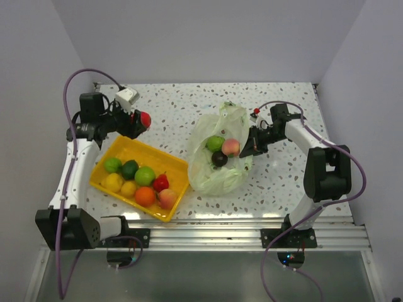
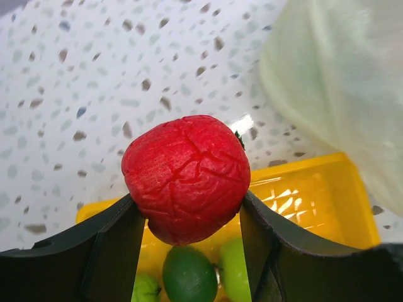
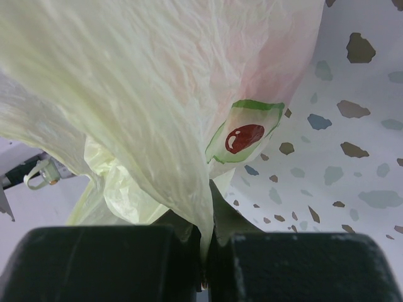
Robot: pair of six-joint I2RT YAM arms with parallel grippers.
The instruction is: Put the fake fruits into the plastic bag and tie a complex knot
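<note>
My right gripper is holding the plastic bag's opening [image 1: 214, 171] open, so my left gripper should keep moving the red fake fruit over the dark purple fruit [image 1: 219, 158] and let go there.
My left gripper [image 1: 142, 121] is shut on a red fake fruit [image 2: 186, 176] and holds it above the far end of the yellow tray [image 1: 157, 157]; the fruit also shows in the top view [image 1: 145, 119]. Several fruits [image 1: 145, 175] lie in the tray. The pale green plastic bag [image 1: 217, 173] lies open at the table's middle with a green [image 1: 215, 143], a pink [image 1: 231, 146] and a dark purple fruit [image 1: 219, 158] inside. My right gripper [image 1: 252, 143] is shut on the bag's edge [image 3: 182, 189]. No knot shows.
The yellow tray [image 2: 315, 189] sits at the front left on the speckled table. White walls enclose the table at the back and both sides. A metal rail [image 1: 220, 234] runs along the near edge.
</note>
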